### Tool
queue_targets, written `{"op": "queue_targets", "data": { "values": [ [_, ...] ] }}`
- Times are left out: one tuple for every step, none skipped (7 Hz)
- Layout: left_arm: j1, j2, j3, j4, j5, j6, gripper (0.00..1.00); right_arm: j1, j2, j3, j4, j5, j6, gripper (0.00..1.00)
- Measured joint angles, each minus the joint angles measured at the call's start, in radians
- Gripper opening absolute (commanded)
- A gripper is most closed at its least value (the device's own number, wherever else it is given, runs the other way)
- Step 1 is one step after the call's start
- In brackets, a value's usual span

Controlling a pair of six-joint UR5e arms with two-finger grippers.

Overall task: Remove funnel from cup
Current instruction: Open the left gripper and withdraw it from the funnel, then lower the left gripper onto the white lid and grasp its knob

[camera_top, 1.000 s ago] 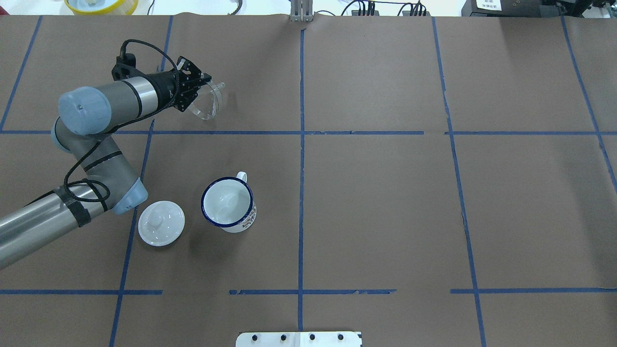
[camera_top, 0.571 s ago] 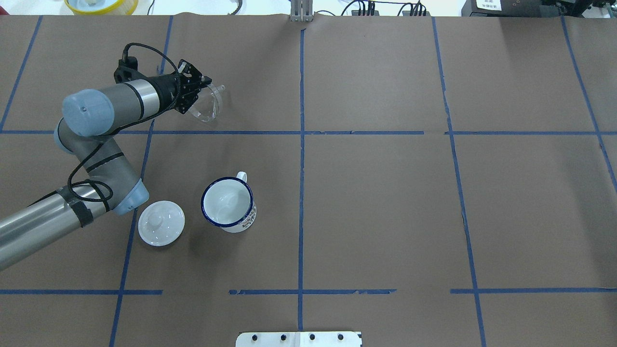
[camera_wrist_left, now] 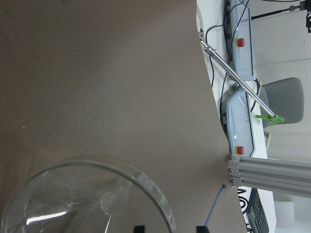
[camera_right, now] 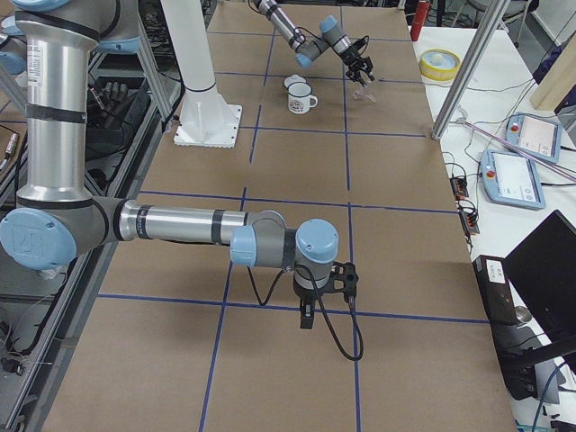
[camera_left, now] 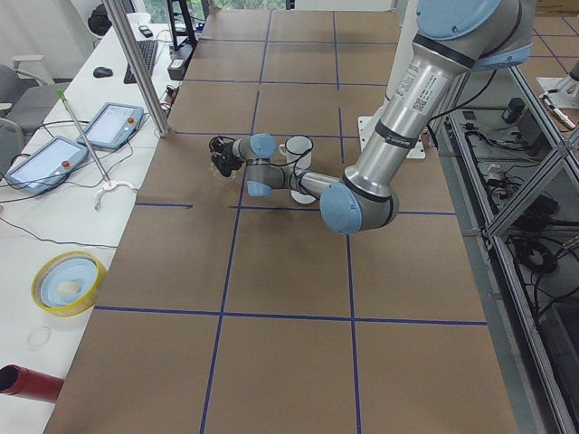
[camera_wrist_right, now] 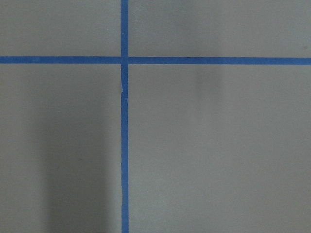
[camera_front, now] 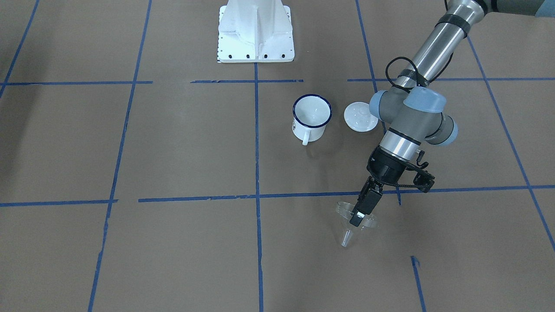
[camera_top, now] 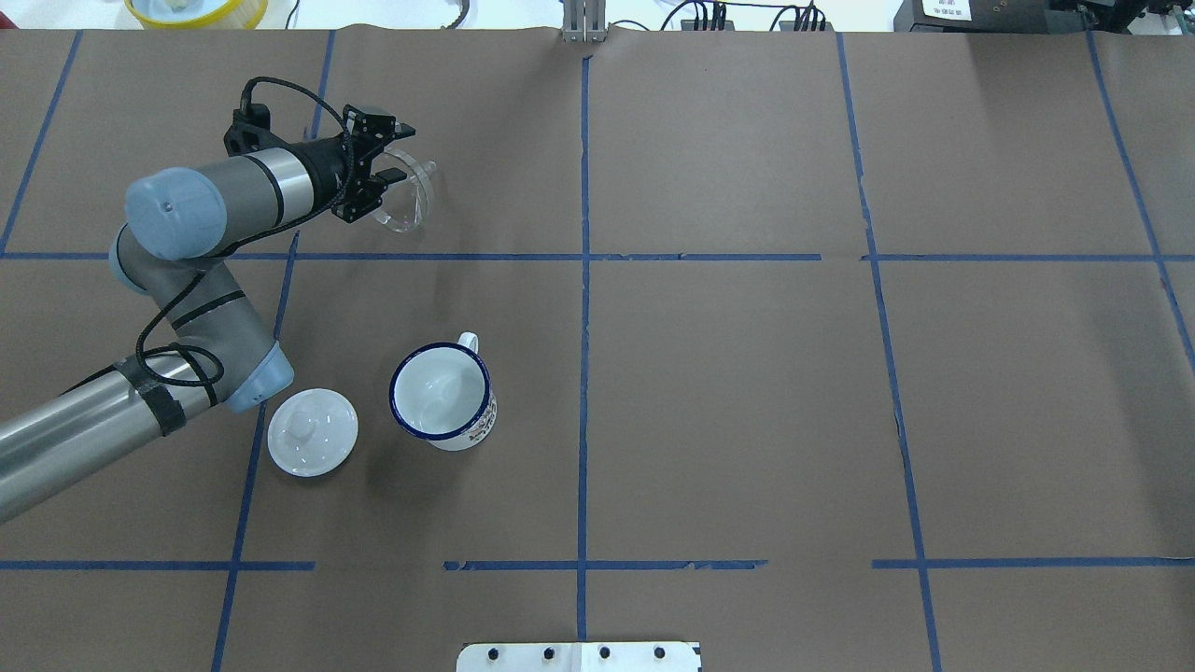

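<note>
I expect the white lid point(camera_front: 360, 116) to rest inside the mug's blue rim point(camera_front: 312, 126) when I lower it, because the lid is a little narrower than that rim.
The clear plastic funnel point(camera_top: 411, 191) lies tilted on the brown paper at the far left of the table, spout point(camera_front: 345, 239) pointing away from my arm. My left gripper point(camera_top: 383, 163) is at its wide rim with the jaws spread. In the left wrist view the cone point(camera_wrist_left: 87, 199) fills the lower left, and the rim passes between two dark fingertips point(camera_wrist_left: 139, 228) at the bottom edge. The white mug with a blue rim point(camera_top: 441, 392) stands upright and empty well apart from it. My right gripper point(camera_right: 306, 317) hangs well above bare paper; I cannot tell whether it is open or shut.
A white round knobbed lid point(camera_top: 312, 432) lies beside the mug, under my left forearm. The white robot base point(camera_front: 256, 32) stands at the table's near edge. A yellow bowl point(camera_top: 196, 9) sits beyond the far edge. Blue tape lines cross the paper.
The left gripper's jaws have spread apart at the funnel's rim and the wrist has shifted slightly to the right. The funnel has stayed in nearly the same spot.
</note>
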Motion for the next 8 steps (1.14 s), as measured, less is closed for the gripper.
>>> {"op": "queue_targets", "data": {
  "values": [
    [-0.006,0.007,-0.068,0.070,-0.034,0.006,1.00,0.000,0.000,0.000,0.000,0.000,0.000,1.00],
    [-0.014,0.033,-0.166,0.175,-0.110,0.016,1.00,0.000,0.000,0.000,0.000,0.000,0.000,1.00],
    [-0.019,0.095,-0.303,0.317,-0.187,0.061,1.00,0.000,0.000,0.000,0.000,0.000,0.000,1.00],
    [-0.020,0.176,-0.463,0.493,-0.236,0.146,1.00,0.000,0.000,0.000,0.000,0.000,0.000,1.00],
    [-0.009,0.254,-0.607,0.667,-0.264,0.216,0.99,0.000,0.000,0.000,0.000,0.000,0.000,1.00],
    [0.031,0.311,-0.719,0.850,-0.275,0.248,0.97,0.000,0.000,0.000,0.000,0.000,0.000,1.00],
    [0.092,0.336,-0.787,1.018,-0.278,0.259,0.97,0.000,0.000,0.000,0.000,0.000,0.000,1.00],
    [0.146,0.356,-0.819,1.117,-0.276,0.260,0.96,0.000,0.000,0.000,0.000,0.000,0.000,1.00]
  ]
}}
